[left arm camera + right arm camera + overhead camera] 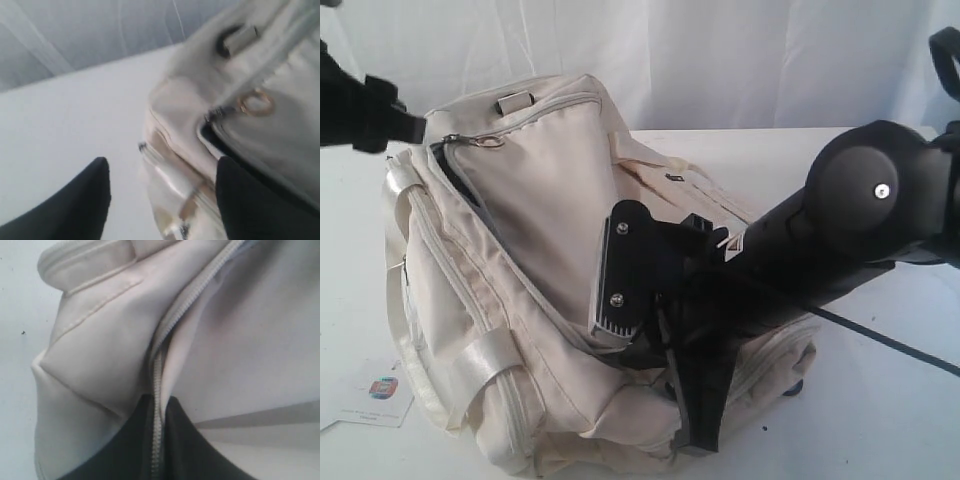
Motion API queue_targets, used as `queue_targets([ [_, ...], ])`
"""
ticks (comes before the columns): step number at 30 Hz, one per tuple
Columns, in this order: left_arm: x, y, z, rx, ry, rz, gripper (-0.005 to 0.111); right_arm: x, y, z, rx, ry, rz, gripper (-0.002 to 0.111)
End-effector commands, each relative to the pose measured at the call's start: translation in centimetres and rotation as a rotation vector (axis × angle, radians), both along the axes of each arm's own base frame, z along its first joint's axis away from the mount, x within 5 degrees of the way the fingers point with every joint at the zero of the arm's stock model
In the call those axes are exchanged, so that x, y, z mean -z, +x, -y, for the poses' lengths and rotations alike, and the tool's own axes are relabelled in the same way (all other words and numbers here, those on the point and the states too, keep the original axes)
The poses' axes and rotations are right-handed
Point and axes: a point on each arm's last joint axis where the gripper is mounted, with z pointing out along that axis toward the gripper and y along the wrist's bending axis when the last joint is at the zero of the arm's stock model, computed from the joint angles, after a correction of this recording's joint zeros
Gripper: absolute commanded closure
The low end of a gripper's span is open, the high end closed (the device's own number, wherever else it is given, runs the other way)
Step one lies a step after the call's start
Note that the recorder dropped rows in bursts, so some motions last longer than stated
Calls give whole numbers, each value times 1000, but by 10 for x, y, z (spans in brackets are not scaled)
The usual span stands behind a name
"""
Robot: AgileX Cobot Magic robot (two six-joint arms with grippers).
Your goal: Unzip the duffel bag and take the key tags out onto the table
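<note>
The closed zipper (548, 107) bends away from my left gripper, so next my left gripper steadies the duffel bag's open edge while my right gripper takes the ring pull (489, 142).
The cream-white duffel bag (520, 290) lies on the white table (890, 410). Its top zipper is partly undone at the left end, where dark lining (455, 180) shows beside a metal ring pull (490, 141). My left gripper (162, 172) is open just off that end of the bag (200, 150), with nothing between its black fingertips (97, 192); the ring pull (256, 102) is a little beyond them. My right gripper (159, 407) is shut on the bag's zipper edge (159, 365), and its arm (790, 240) reaches over the bag's right side. The key tags are hidden.
A small white card with a coloured logo (380, 392) lies on the table at the bag's front left. A white curtain (740, 60) hangs behind the table. A thin black cable (890, 340) hangs from my right arm, above the tabletop at the right.
</note>
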Motion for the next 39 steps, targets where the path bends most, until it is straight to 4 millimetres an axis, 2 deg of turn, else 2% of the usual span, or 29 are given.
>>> queue_targets([
  [1,17,-21,16,74,-46,-243,49,1,-5,0,13,14,-58,98],
  [6,22,-27,27,101,-199,-337,32,-5,-7,2,12,30,-48,81],
  [8,25,-25,30,94,-234,-354,30,-12,-9,4,11,47,-34,77],
  [12,35,-19,39,82,-308,-406,30,-29,-15,11,16,101,2,76],
  [16,38,-11,45,47,-402,-384,30,-45,-21,18,43,149,15,76],
  [19,37,-5,47,2,-477,-373,30,-49,-22,19,43,161,25,76],
  [27,45,8,51,-83,-541,-414,30,-50,-23,20,49,168,18,76],
  [29,49,11,53,-92,-543,-421,39,-50,-23,20,49,169,20,76],
  [31,52,10,52,-102,-527,-443,59,-51,-24,21,48,173,23,76],
  [33,53,9,51,-106,-502,-454,87,-56,-24,23,53,187,56,76],
  [35,52,9,50,-102,-496,-450,106,-67,-23,28,145,241,63,77],
  [39,52,10,51,-97,-498,-442,106,-89,-9,43,426,388,115,83],
])
